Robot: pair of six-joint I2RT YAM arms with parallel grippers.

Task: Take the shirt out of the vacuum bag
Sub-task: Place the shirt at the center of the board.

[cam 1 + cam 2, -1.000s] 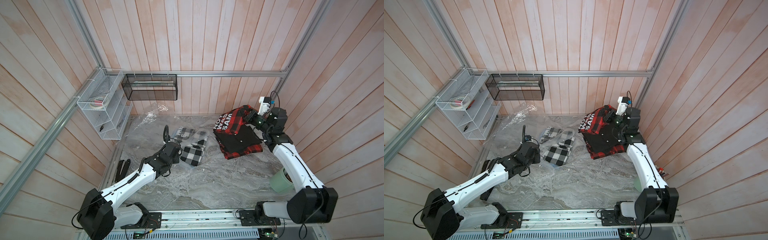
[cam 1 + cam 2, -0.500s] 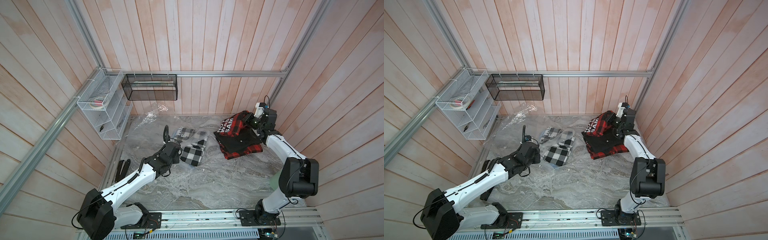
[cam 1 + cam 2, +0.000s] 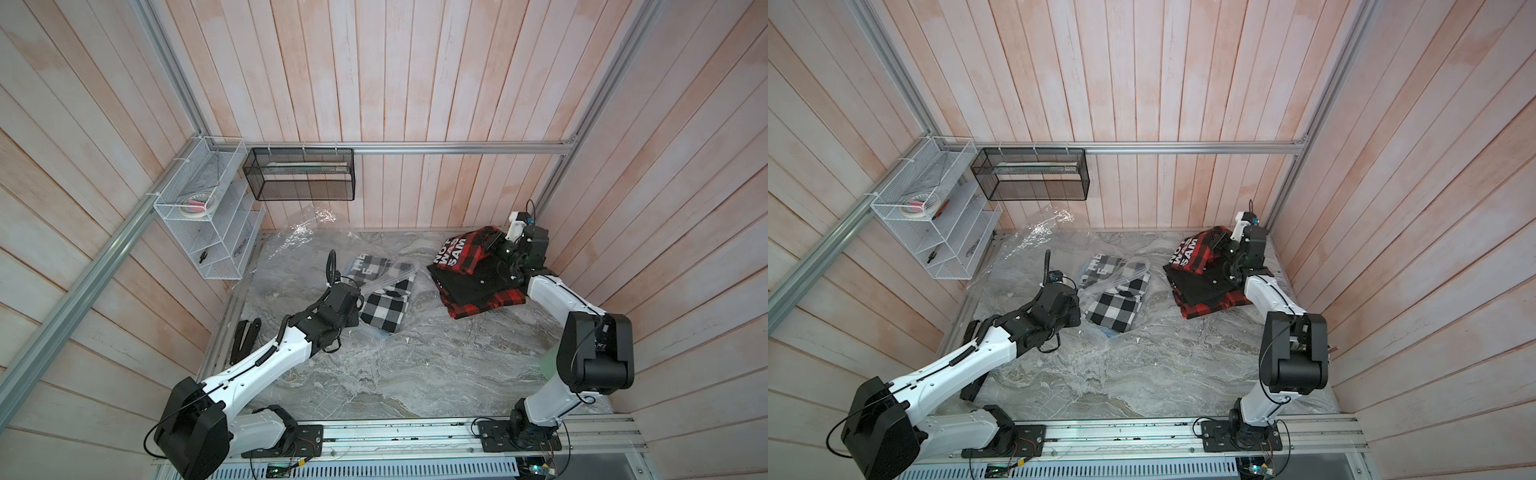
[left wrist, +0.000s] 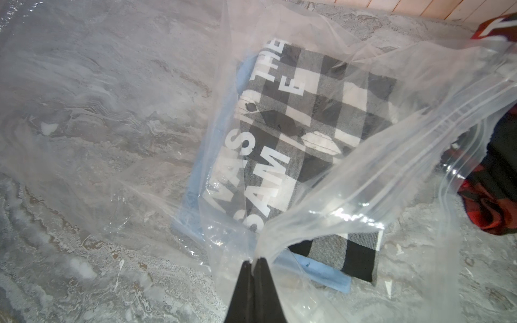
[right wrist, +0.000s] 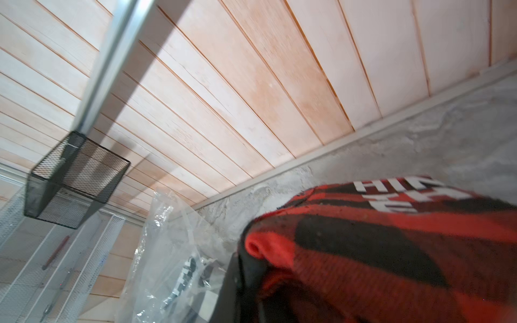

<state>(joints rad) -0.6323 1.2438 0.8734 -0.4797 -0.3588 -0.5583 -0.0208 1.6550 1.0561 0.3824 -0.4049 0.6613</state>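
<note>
The red-and-black plaid shirt (image 3: 455, 256) is clear of the vacuum bag, so my right gripper keeps bringing the lifted edge down over the shirt's plain black part (image 3: 472, 287) and lets go there.
The clear, crinkly vacuum bag (image 3: 307, 232) (image 3: 1034, 237) lies over the left half of the table. My left gripper (image 4: 254, 261) (image 3: 362, 300) is shut on a bunched edge of it near the zip strip (image 4: 419, 134). A black-and-white checked shirt (image 4: 307, 125) (image 3: 384, 303) (image 3: 1113, 307) lies inside the bag. A red-and-black plaid shirt (image 3: 478, 286) (image 3: 1204, 286) (image 5: 391, 251) lies outside the bag at the back right. My right gripper (image 3: 492, 241) (image 3: 1219, 242) (image 5: 246, 268) is shut on its lettered upper edge, which is lifted off the table.
A flat blue item (image 4: 195, 167) lies under the checked shirt. A white wire rack (image 3: 208, 224) and a black mesh basket (image 3: 299, 174) hang at the back left. A black tool (image 3: 245, 336) lies by the left edge. A green cup (image 3: 548, 365) shows behind the right arm.
My right arm has moved its elbow away from the right wall and lowered the red shirt's held edge slightly. The left arm and the bag have not moved.
</note>
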